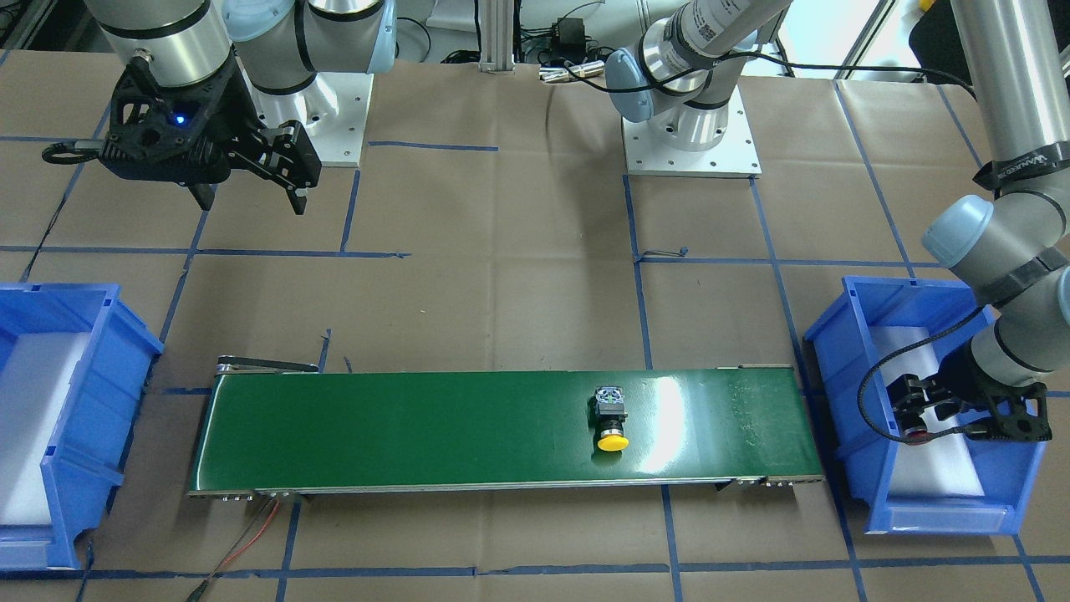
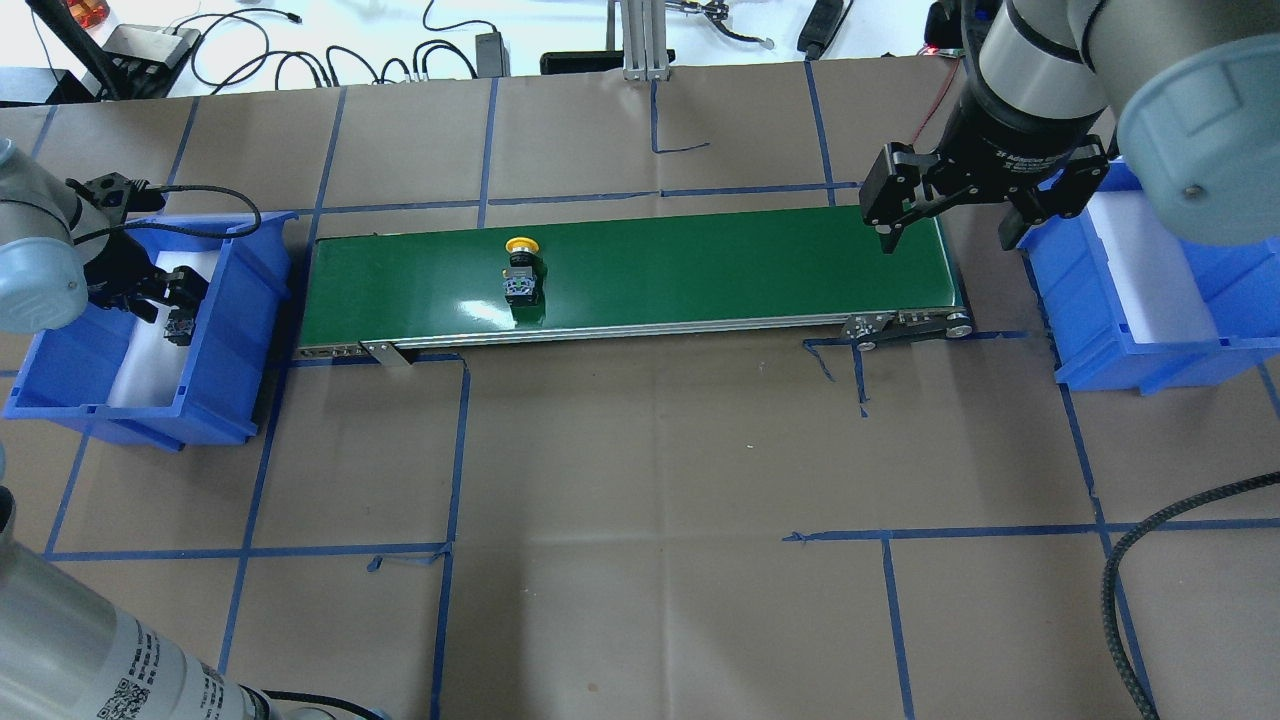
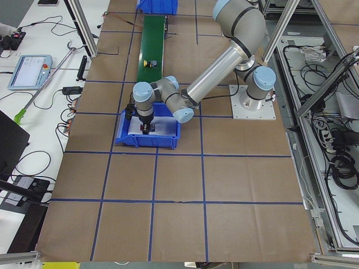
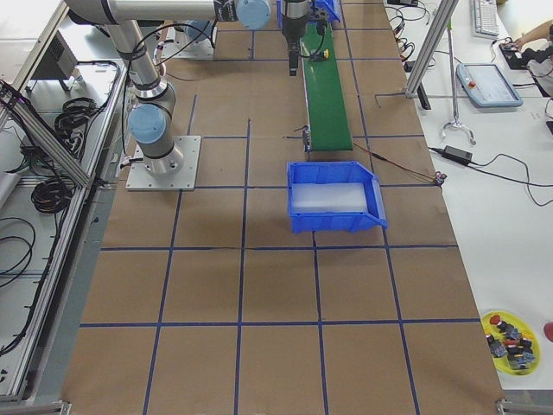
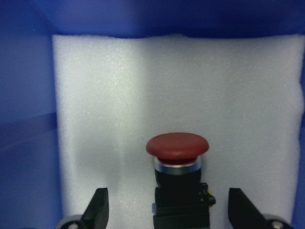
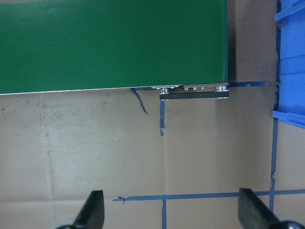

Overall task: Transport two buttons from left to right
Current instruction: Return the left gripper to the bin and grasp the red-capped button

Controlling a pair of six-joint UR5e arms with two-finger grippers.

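Observation:
The red button [image 5: 178, 179] sits closer to one finger. The button will slide across the white foam and turn crooked when I close my left gripper.
The yellow button [image 1: 612, 422] lies on its side on the green conveyor belt [image 1: 418, 426], toward the belt's left end; it also shows in the overhead view [image 2: 521, 270]. The red button [image 5: 177, 145] lies on its side on white foam in the left blue bin [image 2: 230, 400]. My left gripper [image 5: 167, 210] is down in that bin, open, one finger on each side of the red button and clear of it. My right gripper [image 2: 945, 243] is open and empty, hovering above the paper beside the belt's right end; its wrist view shows only the belt end, the paper and the edge of the right blue bin.
The right blue bin [image 2: 1100, 370] with a white foam liner stands just past the belt's right end. Brown paper with blue tape lines covers the table. A yellow dish of spare parts [image 4: 511, 341] sits far off at the table corner.

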